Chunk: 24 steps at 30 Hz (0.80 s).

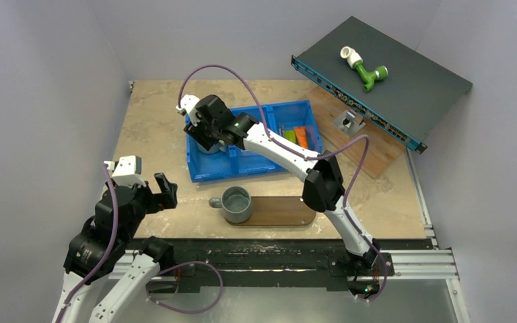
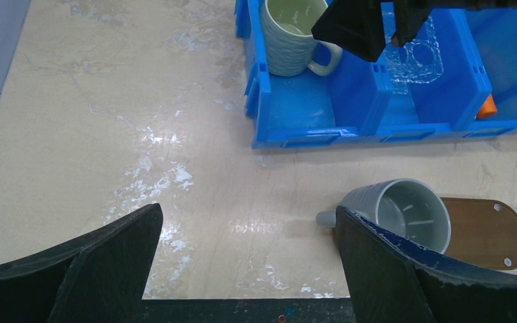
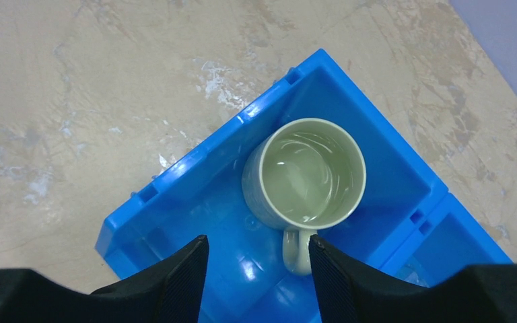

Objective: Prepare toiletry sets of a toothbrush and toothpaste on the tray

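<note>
The pale green mug [image 3: 312, 175] is upright and its opening is open to my fingers. My right gripper should continue to go down until my fingers straddle the mug's rim [image 3: 268, 202], and then close.
The dark brown tray [image 1: 289, 211] lies near the table's front edge, and a grey mug [image 1: 237, 204] stands on its left end. A green toothpaste [image 1: 289, 136] and an orange one [image 1: 301, 136] lie in the right compartment of the blue bin [image 1: 256, 169]. Toothbrushes show beside the green toothpaste; the right arm covers the middle compartment. My right gripper [image 3: 257, 266] hangs open over the left compartment, just above a pale green mug [image 3: 313, 173] whose handle is beside the right finger. My left gripper [image 2: 249, 252] is open over bare table, left of the grey mug [image 2: 407, 210].
A black rack unit [image 1: 390, 74] sits tilted at the back right with a green-and-white pipe fitting [image 1: 365, 70] on it. A reddish-brown board [image 1: 367, 151] and a small grey metal part [image 1: 348, 121] lie under its edge.
</note>
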Tool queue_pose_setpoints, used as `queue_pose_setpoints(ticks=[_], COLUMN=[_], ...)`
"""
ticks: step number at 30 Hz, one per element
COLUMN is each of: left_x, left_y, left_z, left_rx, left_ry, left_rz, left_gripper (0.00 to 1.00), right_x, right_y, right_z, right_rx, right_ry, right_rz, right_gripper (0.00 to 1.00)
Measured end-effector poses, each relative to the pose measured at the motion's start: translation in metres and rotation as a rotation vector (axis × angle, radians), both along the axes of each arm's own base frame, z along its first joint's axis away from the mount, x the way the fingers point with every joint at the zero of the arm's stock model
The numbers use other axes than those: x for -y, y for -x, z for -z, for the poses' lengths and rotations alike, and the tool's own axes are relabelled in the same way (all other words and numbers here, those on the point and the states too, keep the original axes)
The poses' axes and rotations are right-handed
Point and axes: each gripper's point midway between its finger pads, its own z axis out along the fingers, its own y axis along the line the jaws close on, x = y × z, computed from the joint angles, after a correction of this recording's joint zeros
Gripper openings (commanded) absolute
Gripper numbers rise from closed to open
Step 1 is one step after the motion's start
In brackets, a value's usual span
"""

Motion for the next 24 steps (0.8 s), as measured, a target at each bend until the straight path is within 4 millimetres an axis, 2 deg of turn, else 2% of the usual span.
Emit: queue_pose_setpoints(ticks=[9, 24], left_x=[0.0, 0.0], left_y=[0.0, 0.0], left_z=[0.0, 0.0], left_rx=[0.0, 0.0], left_ry=[0.0, 0.0], left_rz=[0.0, -0.001], left_gripper=[1.0, 1.0], right_x=[-0.007, -0.025], right_y=[-0.009, -0.024], right_z=[0.041, 0.077], right_rx=[-0.008, -0.002], right_ry=[0.054, 0.041], right_rz=[-0.021, -0.034], right_gripper=[0.54, 0.54])
